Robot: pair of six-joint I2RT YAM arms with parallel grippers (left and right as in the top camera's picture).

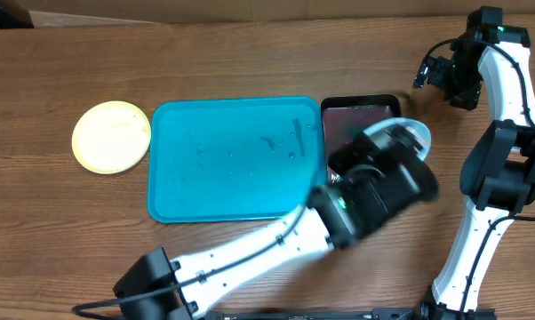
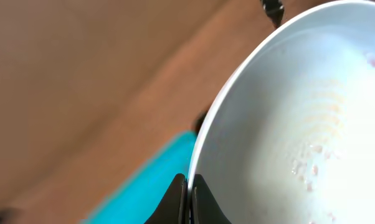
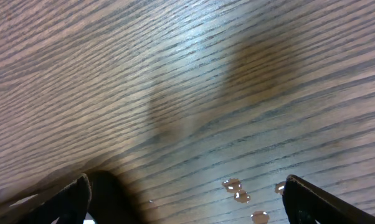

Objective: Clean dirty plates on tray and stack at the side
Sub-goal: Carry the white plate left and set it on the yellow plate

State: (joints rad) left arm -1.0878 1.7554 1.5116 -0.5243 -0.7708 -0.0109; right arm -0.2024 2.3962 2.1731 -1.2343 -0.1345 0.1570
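Note:
The robot's left gripper has the whitish plate by its rim, and the yellow-green plate is clear, so the gripper should go on carrying until the plates are stacked.
My left gripper is shut on the rim of a pale whitish plate, held tilted over the right end of the black tray. Small red-brown specks and wet drops show on the plate's face in the left wrist view. The turquoise tray lies at mid-table with only water drops on it; its edge shows beside the fingers. A yellow-green plate rests on the table left of the tray. My right gripper hangs open over bare wood at the far right.
The black tray holds reddish water and stands against the turquoise tray's right side. Small water drops lie on the wood under the right gripper. The left arm stretches across the front of the table.

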